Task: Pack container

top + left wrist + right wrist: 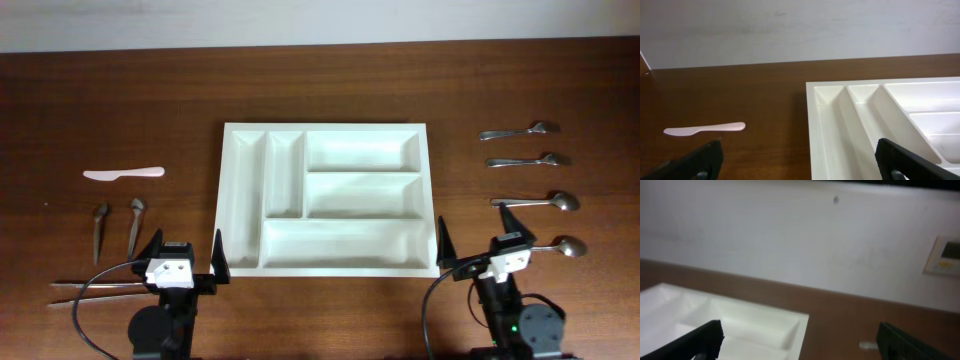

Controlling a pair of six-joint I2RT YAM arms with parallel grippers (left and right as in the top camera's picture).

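The nearest large spoon (543, 248) is lying sideways to my right gripper. I should turn that gripper around to the bowl end (573, 246) and grab the spoon by its neck.
The container (327, 127), a big white cutlery tray with five compartments, lies in the middle of the table with nothing in it. My left gripper (186, 248) stands open at the tray's near left corner, holding nothing. In the left wrist view the left gripper (797, 161) straddles the container's left wall (812, 105), one finger over wood, the other over the tray. My right gripper (476, 238) is open at the near right corner. From the right wrist, the right gripper (800, 341) frames the container's far right corner (801, 322).
Left of the tray lie a pale plastic knife (123, 173) (704, 128), two small spoons (99, 228) (135, 220) and thin metal sticks (95, 288). On the right are two forks (518, 131) (527, 160) and two large spoons (540, 202) (562, 246).
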